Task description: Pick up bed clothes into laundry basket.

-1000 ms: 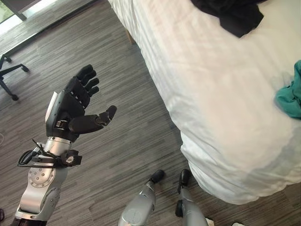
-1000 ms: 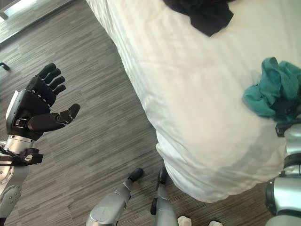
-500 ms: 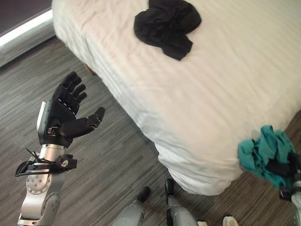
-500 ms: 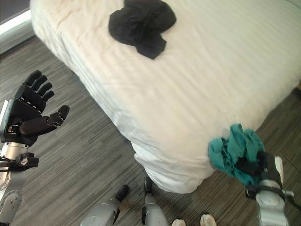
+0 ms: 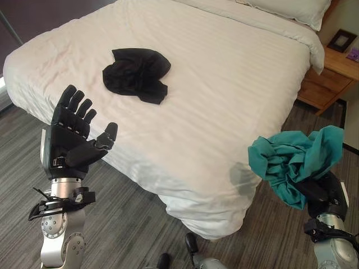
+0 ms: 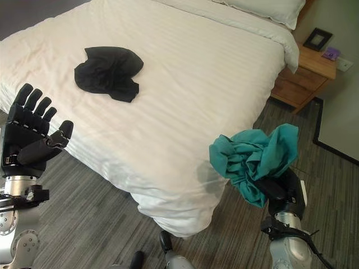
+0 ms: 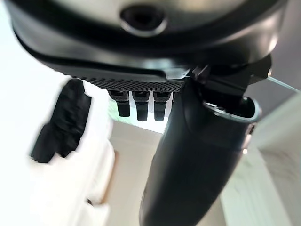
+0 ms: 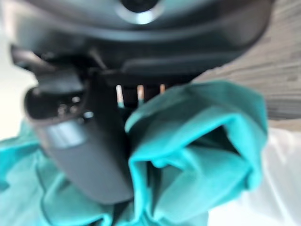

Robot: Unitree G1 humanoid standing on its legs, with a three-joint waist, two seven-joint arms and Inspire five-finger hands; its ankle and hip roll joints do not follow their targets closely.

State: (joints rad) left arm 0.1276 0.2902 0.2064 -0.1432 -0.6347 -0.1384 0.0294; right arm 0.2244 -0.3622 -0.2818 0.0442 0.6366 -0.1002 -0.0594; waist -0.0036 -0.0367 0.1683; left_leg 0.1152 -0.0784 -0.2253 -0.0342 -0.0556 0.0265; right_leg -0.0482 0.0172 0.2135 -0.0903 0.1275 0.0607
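I expect the black garment point(image 5: 136, 74) to hang down in a long limp drape when I lift it, because it lies crumpled with its folds overlapping point(image 5: 140, 68).
A bunched teal garment point(image 5: 294, 162) hangs in the air past the bed's near right corner, above the floor, with my right hand point(image 5: 321, 194) shut on it from below. In the right wrist view the teal garment point(image 8: 197, 155) wraps round the thumb point(image 8: 84, 141). A crumpled black garment point(image 5: 136, 73) lies on the white bed point(image 5: 235, 78), left of its middle. My left hand point(image 5: 72, 137) is raised beside the bed's near left edge, open and holding nothing; its fingers point(image 7: 136, 101) are straight in the left wrist view.
A wooden nightstand point(image 5: 326, 78) with a small dark frame point(image 5: 341, 40) stands right of the bed. A white pillow point(image 5: 286, 8) lies at the head. Grey wood-look floor point(image 5: 123, 224) runs along the near side of the bed.
The camera has swung, so the whole bed and nightstand have come into view. My right hand has lifted the teal garment higher, clear of the bed's corner. My left hand stays raised and open.
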